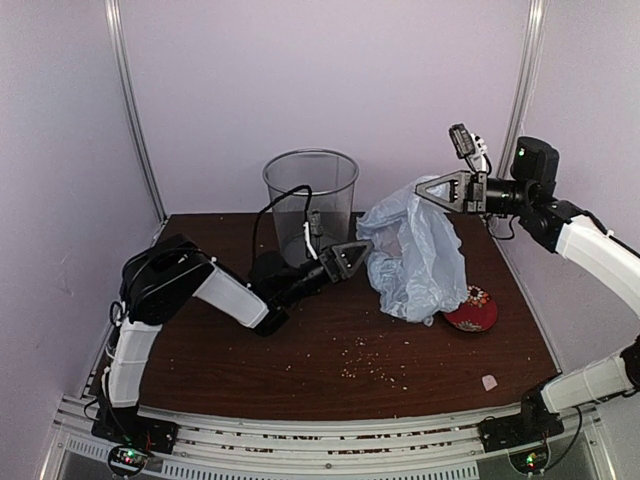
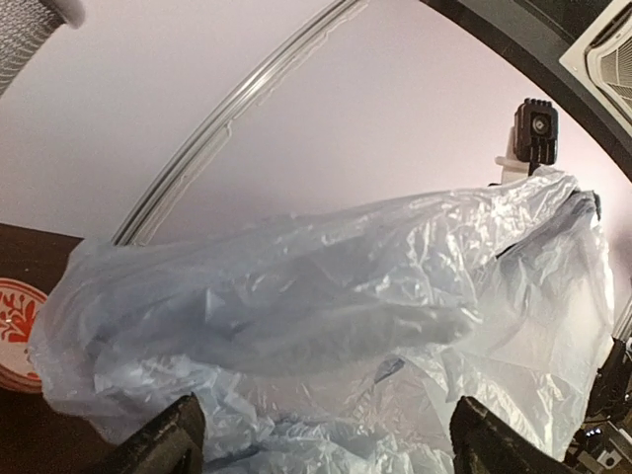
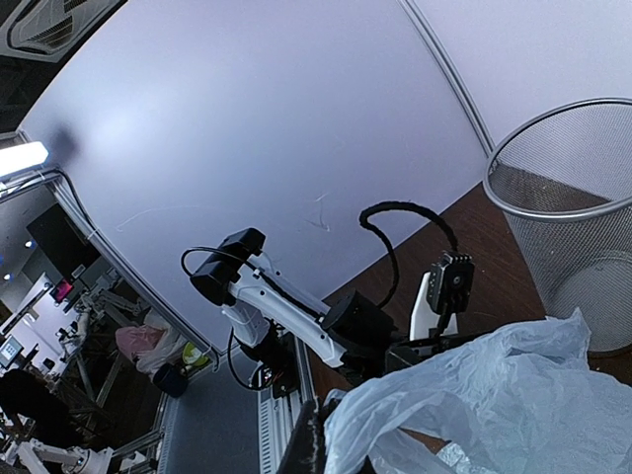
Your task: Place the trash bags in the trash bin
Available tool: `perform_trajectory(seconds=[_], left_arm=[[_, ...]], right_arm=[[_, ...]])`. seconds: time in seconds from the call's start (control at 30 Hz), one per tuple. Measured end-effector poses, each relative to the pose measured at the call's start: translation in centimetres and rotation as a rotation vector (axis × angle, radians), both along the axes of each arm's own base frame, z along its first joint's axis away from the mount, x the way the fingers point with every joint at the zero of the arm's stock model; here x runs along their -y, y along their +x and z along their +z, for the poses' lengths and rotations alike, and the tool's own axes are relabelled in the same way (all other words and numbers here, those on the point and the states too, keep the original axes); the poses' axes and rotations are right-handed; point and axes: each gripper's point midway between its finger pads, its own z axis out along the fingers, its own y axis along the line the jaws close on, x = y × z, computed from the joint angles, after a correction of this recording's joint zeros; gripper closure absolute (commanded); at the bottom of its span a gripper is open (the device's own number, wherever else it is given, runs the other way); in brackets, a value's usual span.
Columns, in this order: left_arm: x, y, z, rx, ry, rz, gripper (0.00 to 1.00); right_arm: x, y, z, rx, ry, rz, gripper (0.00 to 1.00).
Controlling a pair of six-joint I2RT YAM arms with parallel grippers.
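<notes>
The trash bag's loose edge [image 2: 296,237] is above the open fingers of my left gripper. My left gripper should move back while my right gripper lowers the trash bag.
The trash bag [image 1: 415,255], thin pale blue plastic, hangs from my right gripper [image 1: 422,190], which is shut on its top edge above the table's right side. Its lower folds rest on the table. In the right wrist view the bag [image 3: 494,405] bunches against my right gripper [image 3: 336,456]. My left gripper [image 1: 350,258] stands open at the bag's left edge. In the left wrist view its fingers [image 2: 168,439] stand wide apart, with the bag [image 2: 326,316] spread close in front of them. The grey mesh trash bin [image 1: 310,200] stands upright at the back, behind my left gripper.
A small red-patterned bowl [image 1: 472,310] sits on the table at the bag's right foot, and another one, behind the bag, shows in the left wrist view [image 2: 15,331]. Crumbs lie scattered over the brown table [image 1: 330,370]. A small pink scrap [image 1: 489,382] lies near the front right.
</notes>
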Motion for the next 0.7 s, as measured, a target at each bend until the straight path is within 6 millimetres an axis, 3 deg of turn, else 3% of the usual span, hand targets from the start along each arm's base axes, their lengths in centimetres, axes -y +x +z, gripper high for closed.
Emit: perform_trajectory(seconds=[0.1,0.17,0.23,0.3,0.33,0.37,0.43,0.47,0.53,0.7], left_arm=[[1.6,0.2,0.0,0.002,0.0,-0.038,0.29],[2.2,0.0,-0.6,-0.007,0.021,-0.054,0.47],[2.5,-0.1,-1.2,-0.018,0.044,-0.061,0.73],[2.6,-0.2,-1.8,-0.023,0.065,-0.06,0.85],[2.7,-0.3,-2.2,-0.027,0.076,-0.059,0.81],[2.7,-0.3,-2.7,-0.032,0.096,-0.056,0.7],[2.7,-0.2,-3.9,-0.049,0.144,-0.047,0.36],[2.7,-0.2,-4.3,-0.053,0.162,-0.044,0.26],[2.6,-0.3,-4.8,-0.065,0.184,-0.044,0.2],[3.2,-0.7,-4.6,-0.064,0.189,-0.088,0.2]], right_arm=[[0.0,-0.3,0.0,-0.004,0.004,0.011,1.0],[0.0,-0.5,0.1,0.0,0.007,0.015,1.0],[0.1,-0.7,0.3,0.005,0.008,0.017,1.0],[0.1,-0.9,0.5,0.012,0.01,0.019,1.0],[0.2,-1.0,0.5,0.014,0.011,0.02,1.0],[0.2,-1.1,0.6,0.016,0.012,0.022,1.0],[0.2,-1.1,0.7,0.021,0.014,0.023,1.0],[0.2,-1.1,0.7,0.02,0.014,0.025,1.0],[0.2,-1.3,0.7,0.019,0.015,0.03,1.0],[0.2,-1.5,0.5,0.019,0.016,0.036,1.0]])
